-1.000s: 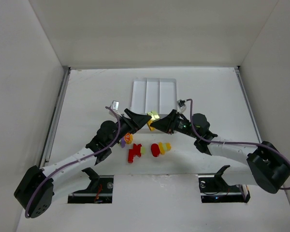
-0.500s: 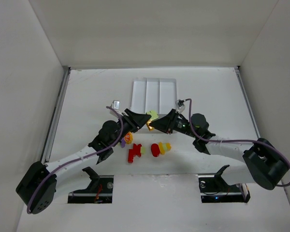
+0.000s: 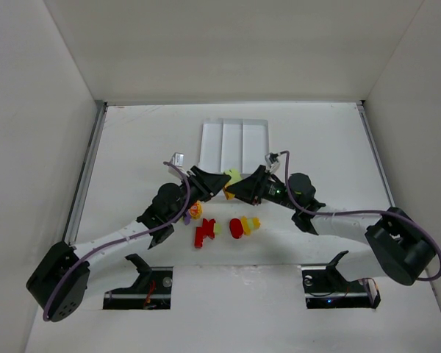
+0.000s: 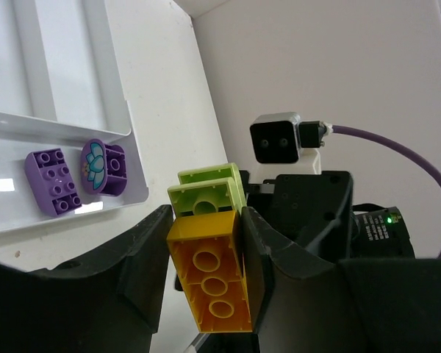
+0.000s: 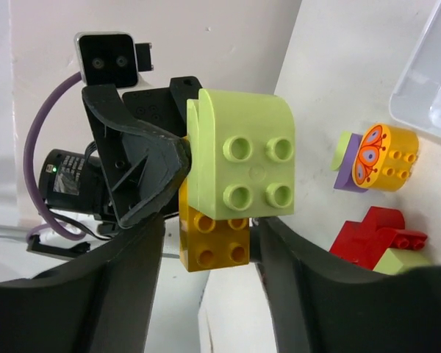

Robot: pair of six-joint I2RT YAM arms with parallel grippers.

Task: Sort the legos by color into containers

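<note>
The yellow-orange brick [image 5: 214,250] in my left gripper sits between my right fingers, so next I move my right gripper to the light green brick [image 5: 253,158] and pull it off.
A yellow-orange brick [image 4: 209,272] with a light green brick [image 4: 206,193] pressed onto it hangs between both grippers, just in front of the white tray [image 3: 234,143]. My left gripper [image 4: 206,273] is shut on the yellow-orange brick's long sides. My right gripper [image 5: 209,243] flanks the same brick [image 5: 213,239] with a small gap at each finger; the green brick [image 5: 242,165] sits beyond its fingertips. In the top view the stack [image 3: 229,179] is where the left gripper [image 3: 220,184] and right gripper [image 3: 235,189] meet. Two purple bricks [image 4: 55,180] lie in the tray's crosswise section.
Loose bricks lie on the table under the arms: red ones [image 3: 203,233], a red round one [image 3: 237,226], a yellow one [image 3: 251,222], and an orange and purple pair [image 3: 193,212]. The tray's long sections [image 4: 59,51] hold nothing I can see.
The left gripper has shifted slightly right and the right gripper slightly left. The loose bricks have not moved.
</note>
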